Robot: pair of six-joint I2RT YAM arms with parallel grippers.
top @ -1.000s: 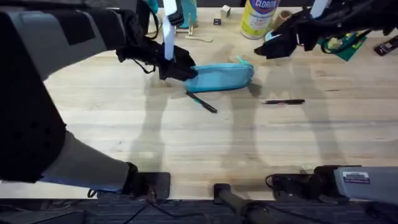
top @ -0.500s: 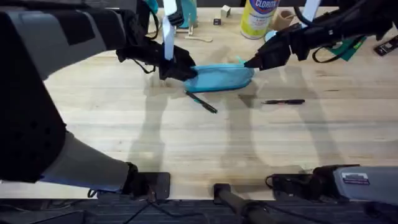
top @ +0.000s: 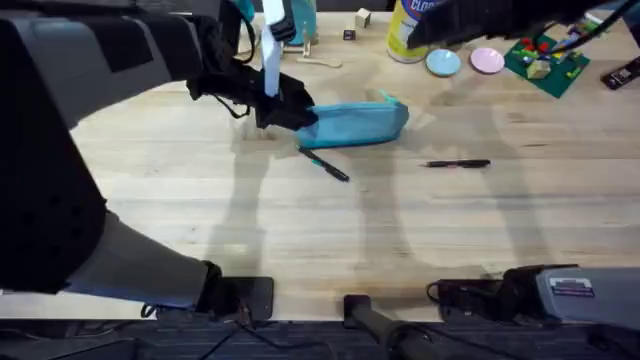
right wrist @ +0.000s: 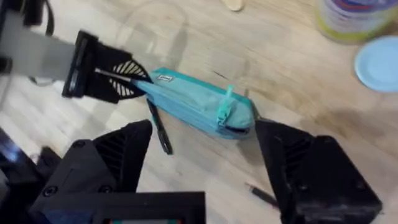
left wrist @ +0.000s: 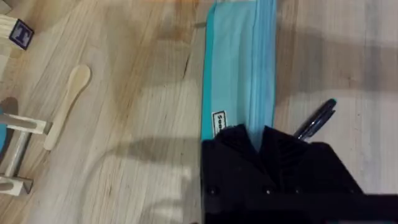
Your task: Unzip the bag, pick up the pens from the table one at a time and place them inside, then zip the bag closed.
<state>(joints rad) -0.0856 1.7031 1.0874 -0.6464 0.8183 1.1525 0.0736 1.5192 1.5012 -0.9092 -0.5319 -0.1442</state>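
The bag's clamped end (top: 316,124) is squeezed thin in my left gripper, so the bag's loose far end (top: 398,118) will bend and swing along when I pull it.
The turquoise bag (top: 362,122) lies on the table (top: 300,230) at the centre rear. My left gripper (top: 290,112) is shut on its left end; the left wrist view shows the black fingers (left wrist: 273,155) clamping the bag (left wrist: 239,62). My right gripper (right wrist: 205,134) hangs open high above the bag (right wrist: 193,99), apart from it. The zipper pull (right wrist: 224,111) sits near the bag's right end. One pen (top: 325,164) lies just in front of the bag, and another pen (top: 457,163) lies to its right.
Along the back edge stand a yellow wipes canister (top: 412,30), a blue disc (top: 443,62), a pink disc (top: 487,60) and a green plate of bricks (top: 545,62). A wooden spoon (left wrist: 67,107) lies behind the bag. My right arm (top: 480,18) crosses overhead at the rear.
My right gripper rose a little higher. The left gripper, the bag and both pens have stayed put.
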